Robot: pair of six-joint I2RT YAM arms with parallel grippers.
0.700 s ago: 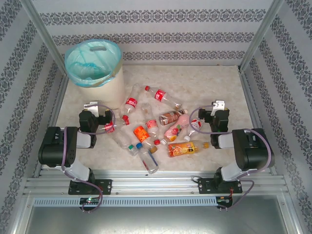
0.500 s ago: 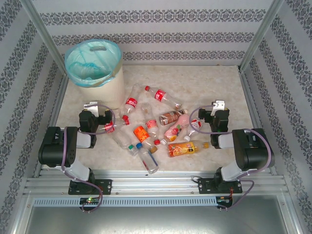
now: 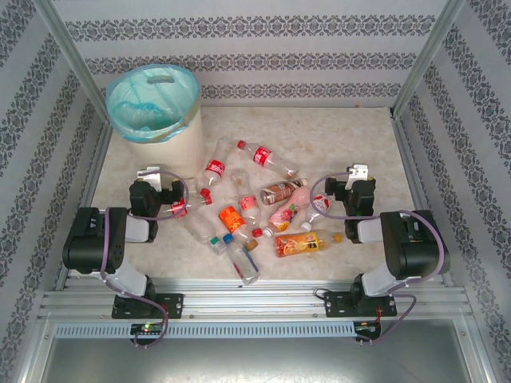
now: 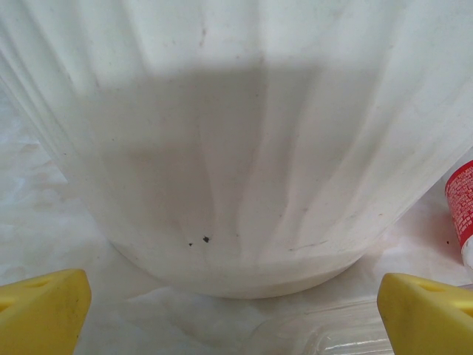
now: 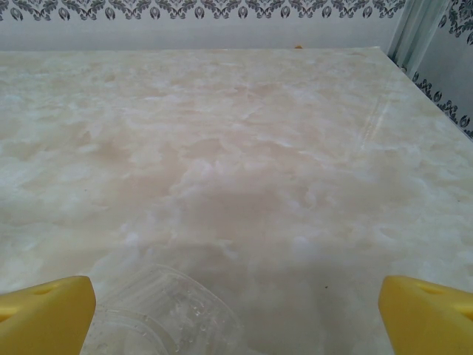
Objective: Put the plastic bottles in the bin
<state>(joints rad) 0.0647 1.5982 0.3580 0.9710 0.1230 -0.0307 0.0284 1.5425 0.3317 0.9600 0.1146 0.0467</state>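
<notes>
The bin (image 3: 156, 104) is far from my right gripper, so that gripper should raise the red-capped bottle (image 3: 287, 170) by its base and pass it to my left gripper.
The cream-white bin (image 3: 156, 112) with its blue-green bag stands at the table's far left. Several plastic bottles (image 3: 247, 203) lie jumbled mid-table, with red, orange, brown and pink labels. My left gripper (image 3: 157, 179) sits open just in front of the bin. Its wrist view faces the bin wall (image 4: 236, 148) close up, with a clear bottle (image 4: 347, 333) low between the left gripper (image 4: 236, 318) fingers and a red label (image 4: 462, 207) at the right edge. My right gripper (image 3: 357, 177) is open right of the pile. Inside the right gripper (image 5: 236, 318) span, to the left, lies a clear bottle (image 5: 162, 310).
Patterned walls enclose the marble table (image 3: 343, 136) on three sides, with metal posts (image 3: 419, 64) at the back corners. Bare tabletop (image 5: 244, 148) stretches ahead of the right gripper to the back wall. An aluminium rail (image 3: 255, 299) runs along the near edge.
</notes>
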